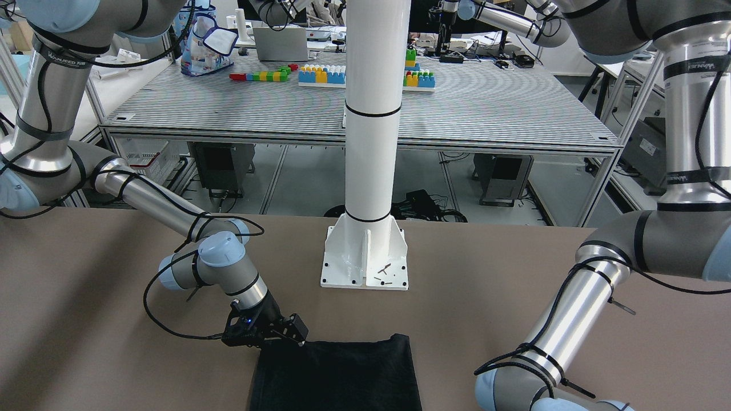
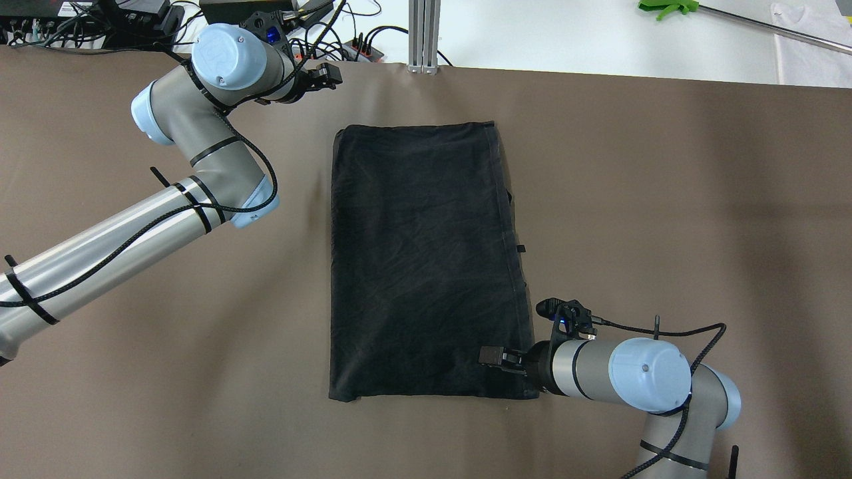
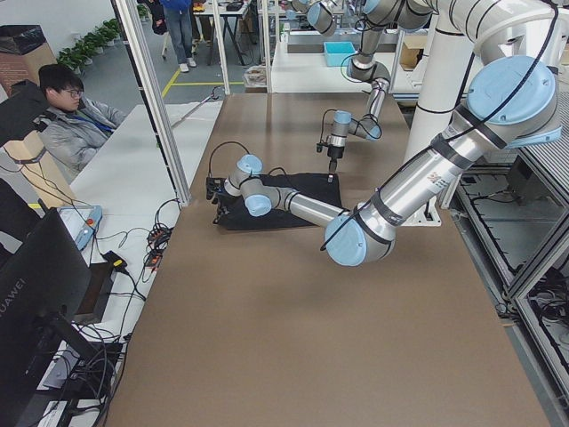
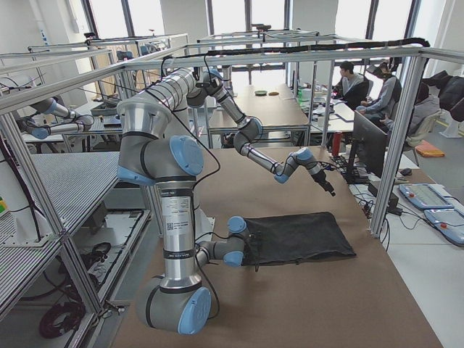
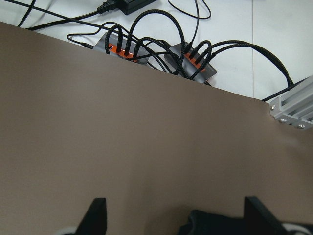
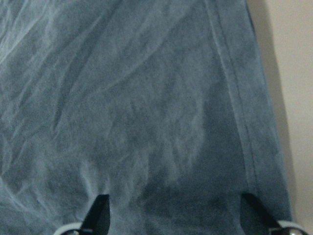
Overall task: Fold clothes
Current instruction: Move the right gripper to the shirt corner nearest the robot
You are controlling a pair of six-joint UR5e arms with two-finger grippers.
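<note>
I expect the black garment [image 1: 336, 377] to bend softly onto its flat lower layer when I carry the garment's edge nearest my base over, because its puckered corner [image 1: 398, 338] lies limp.
The clothes [image 2: 426, 259] are one black garment lying flat as a tall rectangle in the middle of the brown table; it also shows in the front view [image 1: 337, 371]. My right gripper [image 2: 489, 357] is open, low over the garment's near right corner. In the right wrist view its fingers [image 6: 99, 215] stand wide apart above wrinkled fabric beside a hemmed edge. My left gripper [image 2: 333, 73] is open, hovering over bare table just past the garment's far left corner. Only a sliver of the garment [image 5: 210, 224] appears between its fingers [image 5: 97, 216].
The white pillar [image 1: 374, 142] and its base plate [image 1: 365, 265] stand at the table's robot side. Power strips and cables [image 5: 188, 61] lie beyond the far table edge, by an aluminium post [image 2: 424, 33]. A person [image 3: 67, 116] sits off the table's far side.
</note>
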